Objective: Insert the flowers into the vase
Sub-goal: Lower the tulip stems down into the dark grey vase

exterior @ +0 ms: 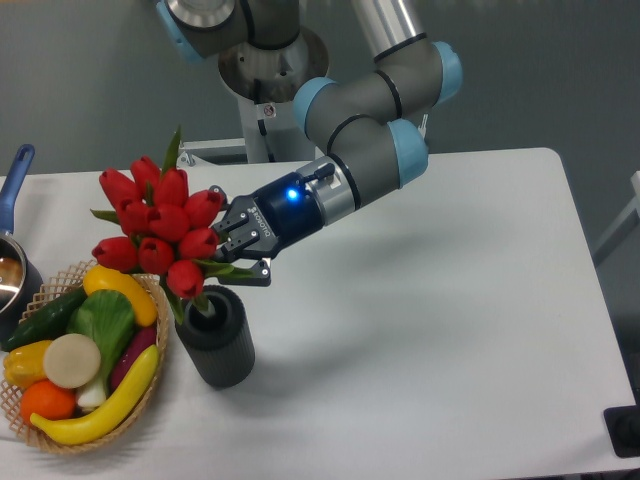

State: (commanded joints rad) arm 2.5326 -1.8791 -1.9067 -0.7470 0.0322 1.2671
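The flowers [162, 225] have stems that slant into the vase's opening [205, 307]. The flowers will swing upright as one bunch and sink lower when I push them in.
The flowers [160, 220], a bunch of red tulips with green leaves, lean to the left with their stems down in the mouth of the vase [217, 335]. The vase is a short dark grey ribbed cylinder standing on the white table beside the basket. My gripper [230, 254] comes in from the right, just above the vase's mouth, right next to the lowest tulips. Its jaws are nearly closed, with a green leaf lying between them. The fingers do not visibly press on the stems.
A woven wicker basket [150, 400] of toy fruit and vegetables sits at the front left, touching the vase's left side. A blue-handled metal pot [15, 270] is at the left edge. The arm's base [265, 70] stands behind the table.
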